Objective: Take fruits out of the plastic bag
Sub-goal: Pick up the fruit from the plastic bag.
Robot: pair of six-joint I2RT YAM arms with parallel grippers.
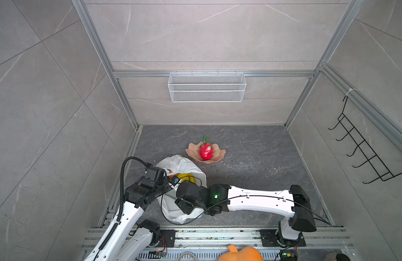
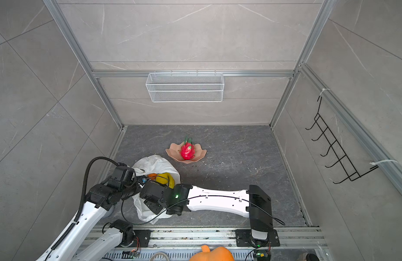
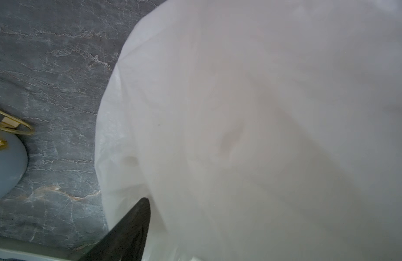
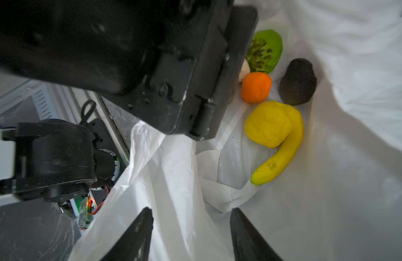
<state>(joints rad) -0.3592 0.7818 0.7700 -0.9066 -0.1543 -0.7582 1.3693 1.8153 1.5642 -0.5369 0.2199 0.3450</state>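
Note:
My left gripper should stay astride the bag's rim [image 3: 181, 250] until its fingers close on the rim. One finger is outside the white plastic bag's film [image 3: 164, 213] and the other is behind it.
The white plastic bag [image 1: 179, 162] lies at the front left of the dark floor, mouth open toward the arms. Inside it the right wrist view shows a banana [image 4: 281, 153], a lemon [image 4: 268, 123], an orange [image 4: 256, 87], a black fruit [image 4: 298, 82] and a green one [image 4: 266, 49]. My right gripper [image 4: 191, 217] is open, its fingers straddling a fold of the bag's rim. My left gripper [image 3: 195, 203] is at the mouth too, with one finger [image 3: 136, 226] outside the film and the other hidden behind it. A red dragon fruit [image 1: 206, 150] sits in the peach bowl [image 1: 192, 152].
A white mesh basket [image 1: 206, 87] hangs on the back wall and a black hook rack [image 1: 363, 146] on the right wall. An orange pumpkin [image 1: 243, 254] sits past the front rail. A pale blue thing with brass wire [image 3: 5, 162] lies beside the bag.

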